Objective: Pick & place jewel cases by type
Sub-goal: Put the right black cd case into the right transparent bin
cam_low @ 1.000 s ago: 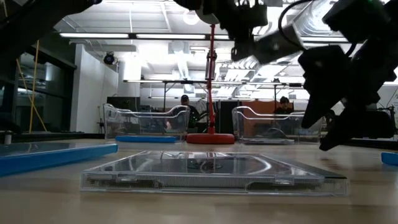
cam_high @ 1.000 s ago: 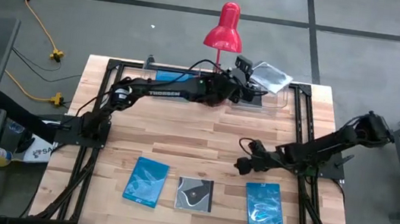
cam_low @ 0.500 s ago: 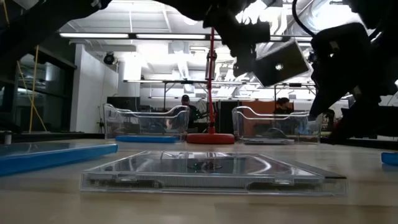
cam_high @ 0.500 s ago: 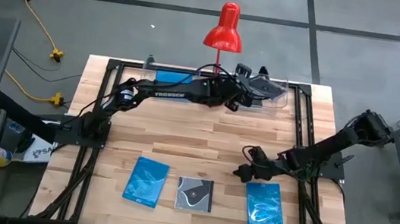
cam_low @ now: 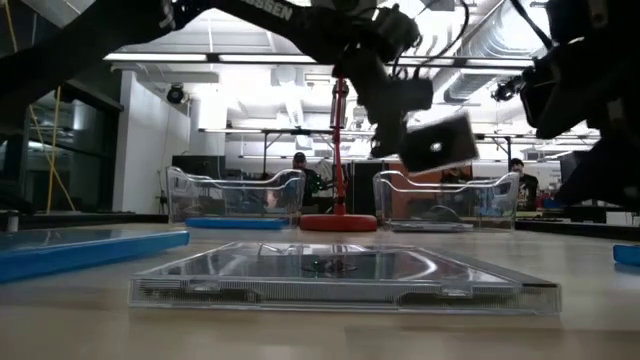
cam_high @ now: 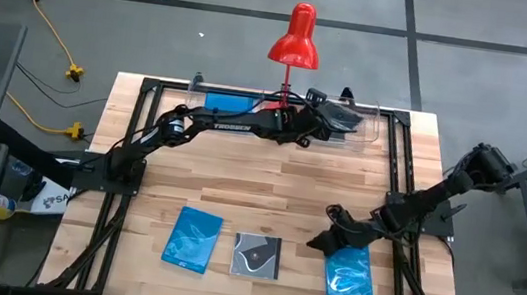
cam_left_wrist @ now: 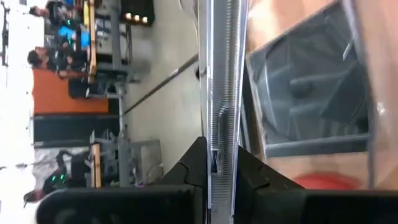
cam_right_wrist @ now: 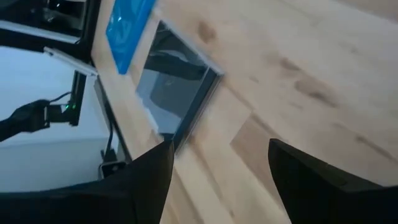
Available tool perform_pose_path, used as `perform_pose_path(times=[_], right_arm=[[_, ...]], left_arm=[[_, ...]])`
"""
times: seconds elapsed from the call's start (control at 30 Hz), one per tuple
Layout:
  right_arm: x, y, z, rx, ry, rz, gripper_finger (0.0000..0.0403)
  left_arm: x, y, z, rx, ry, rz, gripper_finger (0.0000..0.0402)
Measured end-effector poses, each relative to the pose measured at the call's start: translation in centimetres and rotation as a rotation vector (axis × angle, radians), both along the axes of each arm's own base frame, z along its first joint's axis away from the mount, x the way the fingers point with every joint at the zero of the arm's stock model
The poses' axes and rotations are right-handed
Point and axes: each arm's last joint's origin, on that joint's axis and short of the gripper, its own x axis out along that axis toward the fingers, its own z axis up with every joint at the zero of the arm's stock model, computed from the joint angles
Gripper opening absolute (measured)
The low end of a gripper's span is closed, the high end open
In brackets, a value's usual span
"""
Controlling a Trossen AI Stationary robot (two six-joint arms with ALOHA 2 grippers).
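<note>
My left gripper is holding the dark jewel case (cam_low: 442, 145) over the clear tray (cam_low: 468, 202) that has another dark case in it. It should keep going down until the jewel case's edge dips inside, then let go.
My left gripper (cam_high: 319, 122) reaches to the far right of the table and is shut on a dark jewel case (cam_high: 341, 117), held over the right clear tray (cam_high: 374, 131). Another dark case (cam_left_wrist: 311, 93) lies in that tray. A blue case (cam_high: 229, 101) lies in the left clear tray (cam_low: 235, 195). Near the front edge lie a blue case (cam_high: 193, 239), a dark case with a white swirl (cam_high: 257, 256) and another blue case (cam_high: 349, 276). My right gripper (cam_high: 328, 239) is open and empty, just beyond the right blue case's far left corner. My left gripper pinches one edge of the dark jewel case (cam_left_wrist: 221, 146) between its two fingers. The wrist view sees the case edge-on. The case (cam_low: 435, 143) is lifted clear and tilted, hanging below the fingers (cam_low: 392, 105) over the right tray.
A red desk lamp (cam_high: 295, 39) stands at the far edge between the two trays. A black frame (cam_high: 134, 132) runs round the wooden table top. The middle of the table is bare wood. People show in the room behind, in the low view.
My left gripper has come down toward the right tray with the dark case, which has tipped from nearly flat to tilted. My right gripper has gone toward the table's near edge, up to the right blue case.
</note>
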Motion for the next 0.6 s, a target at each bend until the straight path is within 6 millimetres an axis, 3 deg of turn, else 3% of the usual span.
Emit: perform_pose_path(times=[0.6], right_arm=[[-1.2, 1.9, 0.2, 0.026, -0.024, 0.02, 0.0247]], left_arm=[[1.8, 1.0, -5.7, 0.12, 0.038, 0.148, 0.0024]])
